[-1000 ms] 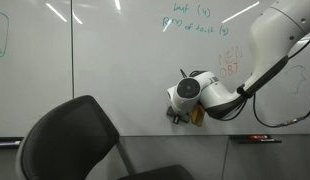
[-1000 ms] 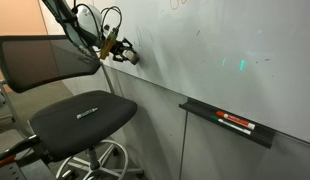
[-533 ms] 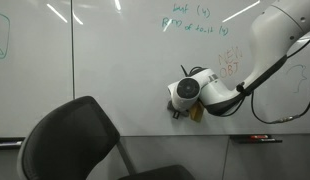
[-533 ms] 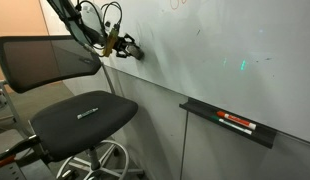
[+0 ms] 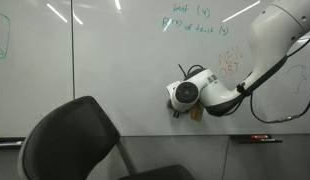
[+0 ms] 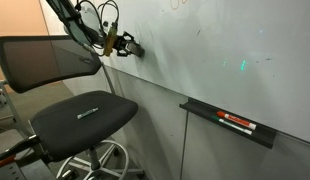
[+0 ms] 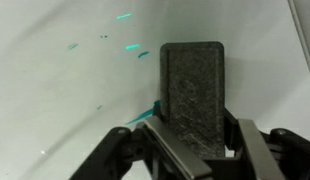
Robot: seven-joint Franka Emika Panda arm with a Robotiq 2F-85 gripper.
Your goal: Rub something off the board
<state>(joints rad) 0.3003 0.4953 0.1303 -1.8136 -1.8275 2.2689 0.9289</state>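
Observation:
Small teal strokes lie uncovered past the eraser's far end, so the robot's gripper should change direction and rub back toward those marks with the eraser flat on the board.
My gripper [image 7: 192, 140] is shut on a dark grey felt eraser [image 7: 192, 88] and presses it flat against the board [image 7: 55, 100]. A few tiny faint teal strokes [image 7: 127, 47] lie on the board just beyond the eraser's top left. Another teal stroke [image 7: 143, 115] shows at the eraser's left edge. In both exterior views the gripper [image 5: 180, 111] [image 6: 128, 46] touches the lower part of the glossy white board [image 5: 105, 60] [image 6: 215, 50]. It is below the teal handwriting [image 5: 195, 20] and left of the orange scribble [image 5: 230, 65].
A black chair [image 5: 75, 140] [image 6: 65, 70] stands in front of the board, close to the arm. A black marker tray [image 6: 230, 122] with pens hangs on the board's lower edge; it also shows in an exterior view [image 5: 257, 138].
The gripper with the eraser has slid a short way up along the board. Nothing else has moved.

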